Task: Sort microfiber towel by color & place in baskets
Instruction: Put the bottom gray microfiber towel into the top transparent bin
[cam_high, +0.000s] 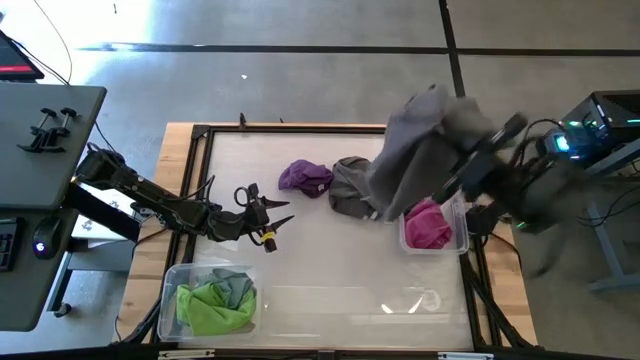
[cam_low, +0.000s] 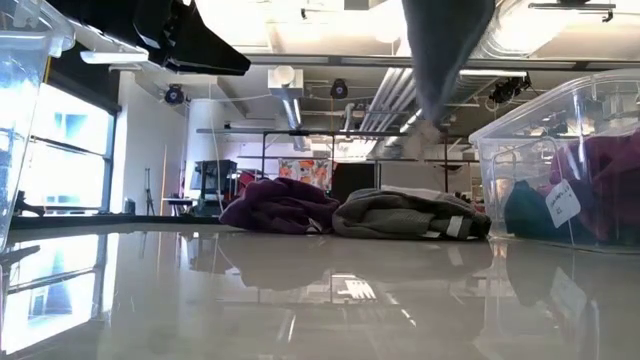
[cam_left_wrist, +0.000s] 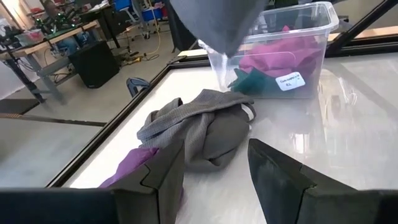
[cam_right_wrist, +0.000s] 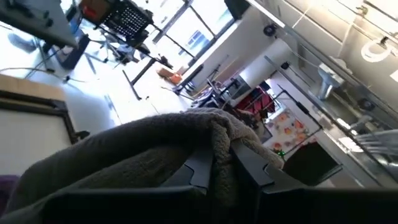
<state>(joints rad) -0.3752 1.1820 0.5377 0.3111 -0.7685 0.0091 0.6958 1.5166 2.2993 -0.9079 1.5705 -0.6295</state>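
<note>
The grey towel (cam_high: 418, 152) is hanging loose and is wider than the small clear bin (cam_high: 437, 228), so it will hang over the bin's rim when I lower it in.
My right gripper (cam_right_wrist: 227, 171) is shut on a grey towel (cam_high: 420, 150) and holds it high above the table's right side, beside the small clear bin (cam_high: 458, 243). That bin holds a magenta towel (cam_high: 428, 226) and a dark green one (cam_left_wrist: 258, 81). A purple towel (cam_high: 305, 177) and a second grey towel (cam_high: 350, 187) lie bunched on the table's far middle. The clear bin (cam_high: 168, 290) at the near left holds a lime green towel (cam_high: 210, 308) and a grey one. My left gripper (cam_high: 265, 215) hovers open left of centre, pointing at the loose towels (cam_left_wrist: 199, 127). My right gripper pinches a bunched fold of the grey towel (cam_right_wrist: 221, 146) between its two fingers (cam_right_wrist: 199, 168), several layers thick. The towel is lifted clear of the table. It drapes over the fingers and hangs slack below them, its lower end (cam_low: 445, 90) well above the tabletop.
A black frame (cam_high: 300, 128) borders the glossy table top. Bare surface lies between the two bins along the near edge. In the low view the near-left bin's wall (cam_low: 20, 110) stands at the left and the small bin (cam_low: 560, 170) at the right.
</note>
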